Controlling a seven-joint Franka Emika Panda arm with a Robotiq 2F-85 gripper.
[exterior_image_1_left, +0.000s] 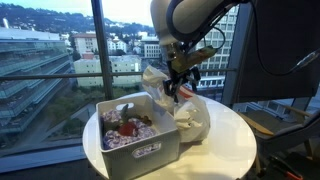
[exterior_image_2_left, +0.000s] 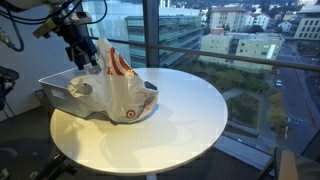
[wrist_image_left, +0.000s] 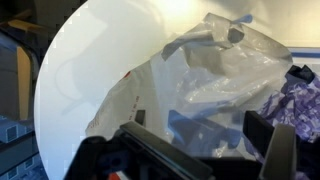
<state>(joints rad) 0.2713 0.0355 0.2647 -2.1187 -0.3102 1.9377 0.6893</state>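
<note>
My gripper should continue to go down, as its open fingers point down over the bag's loose plastic (exterior_image_2_left: 92, 88) beside the bin, until a fold (wrist_image_left: 196, 122) of the plastic stands between them, and then close.
A translucent white plastic bag (exterior_image_1_left: 188, 115) with a red logo (exterior_image_2_left: 118, 66) stands crumpled on the round white table (exterior_image_1_left: 228, 150), next to a white bin (exterior_image_1_left: 140, 148). My gripper (exterior_image_1_left: 181, 84) hangs just above the bag's top, at the side nearest the bin, in both exterior views (exterior_image_2_left: 82, 60). In the wrist view the bag (wrist_image_left: 215, 75) fills the space below my gripper (wrist_image_left: 200, 128). The jaws stand wide apart with nothing held between the fingers (wrist_image_left: 263, 130). I cannot tell whether the fingertips touch the plastic.
The bin holds several items, one red (exterior_image_1_left: 128, 128) and one with a purple pattern (wrist_image_left: 300, 100). The table (exterior_image_2_left: 190, 120) stands by a large window (exterior_image_2_left: 230, 40). A dark counter or chair (exterior_image_1_left: 275, 110) sits behind the table.
</note>
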